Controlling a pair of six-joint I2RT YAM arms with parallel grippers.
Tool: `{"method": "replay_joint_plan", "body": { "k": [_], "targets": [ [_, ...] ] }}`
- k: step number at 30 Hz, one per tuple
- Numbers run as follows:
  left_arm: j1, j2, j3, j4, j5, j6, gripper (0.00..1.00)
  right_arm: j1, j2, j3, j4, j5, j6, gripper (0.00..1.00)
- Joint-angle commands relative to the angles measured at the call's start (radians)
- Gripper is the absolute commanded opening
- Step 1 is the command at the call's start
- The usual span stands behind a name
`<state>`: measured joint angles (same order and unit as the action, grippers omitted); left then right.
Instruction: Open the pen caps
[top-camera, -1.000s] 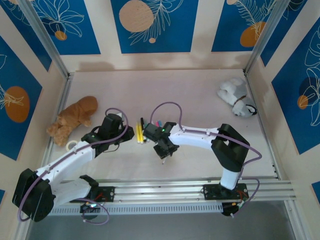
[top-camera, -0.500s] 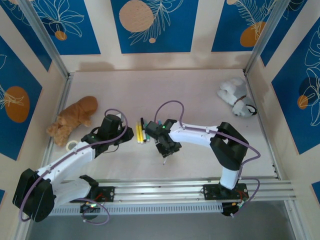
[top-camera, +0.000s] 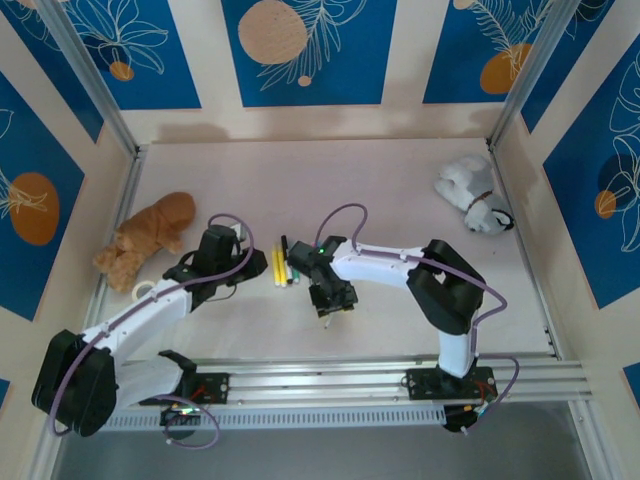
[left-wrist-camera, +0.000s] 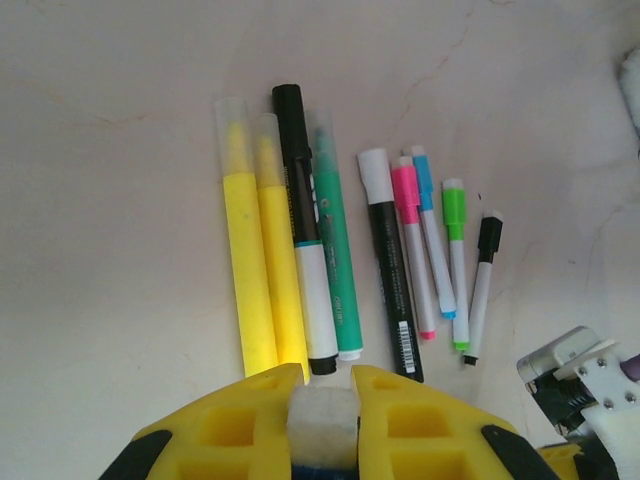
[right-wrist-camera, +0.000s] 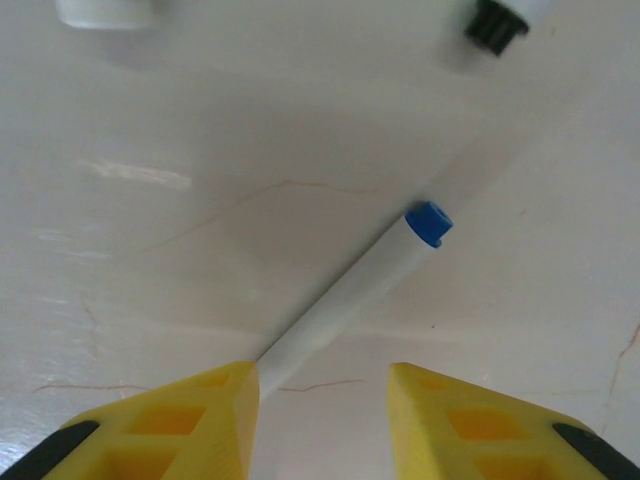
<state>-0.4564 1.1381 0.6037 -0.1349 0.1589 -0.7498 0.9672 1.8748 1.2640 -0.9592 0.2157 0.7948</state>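
My left gripper keeps going to the clear space (top-camera: 243, 210) behind the pens and releases the blue cap low there, as the cap is off the thin white pen.
Several pens (left-wrist-camera: 330, 230) lie in a row with their pen caps on: black (left-wrist-camera: 288, 100), white (left-wrist-camera: 373, 170), pink (left-wrist-camera: 404, 185), blue (left-wrist-camera: 422, 168), green (left-wrist-camera: 454, 195) and a small black one (left-wrist-camera: 490, 235). My left gripper (left-wrist-camera: 322, 385) hovers just short of the row (top-camera: 282, 265). It is shut on a small cap (left-wrist-camera: 322, 420) with a white felt end and blue under it. My right gripper (top-camera: 330, 298) is right of the row and is closing on a thin white pen (right-wrist-camera: 350, 290) with a blue end. That pen slants off the left finger (right-wrist-camera: 235, 400), on the table.
A brown plush dog (top-camera: 150, 235) and a tape roll (top-camera: 143, 290) lie at the left. A white plush toy (top-camera: 472, 195) sits at the back right. The right arm's wrist (left-wrist-camera: 585, 380) is close beside the pens. Walls enclose the table on three sides.
The right arm's elbow has swung left, and its gripper has shifted slightly. The left arm has barely moved.
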Motion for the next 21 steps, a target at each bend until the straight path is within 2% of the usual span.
{"method": "replay_joint_plan", "body": {
  "k": [1,4,13,17,21],
  "targets": [
    [0.029,0.02,-0.027,0.062,0.064,0.014,0.0,-0.013,0.01,0.003,-0.035,-0.049,0.106,0.39],
    [0.049,0.025,-0.044,0.084,0.092,0.017,0.0,-0.022,0.014,-0.015,0.012,-0.098,0.139,0.37],
    [0.113,0.014,-0.075,0.103,0.143,0.046,0.0,-0.029,0.061,-0.006,0.008,-0.11,0.18,0.34],
    [0.125,0.017,-0.089,0.126,0.158,0.046,0.0,-0.032,0.058,-0.026,0.015,-0.11,0.197,0.26],
    [0.124,0.025,-0.088,0.135,0.158,0.051,0.0,-0.031,0.058,-0.044,0.02,-0.108,0.202,0.1]
  ]
}}
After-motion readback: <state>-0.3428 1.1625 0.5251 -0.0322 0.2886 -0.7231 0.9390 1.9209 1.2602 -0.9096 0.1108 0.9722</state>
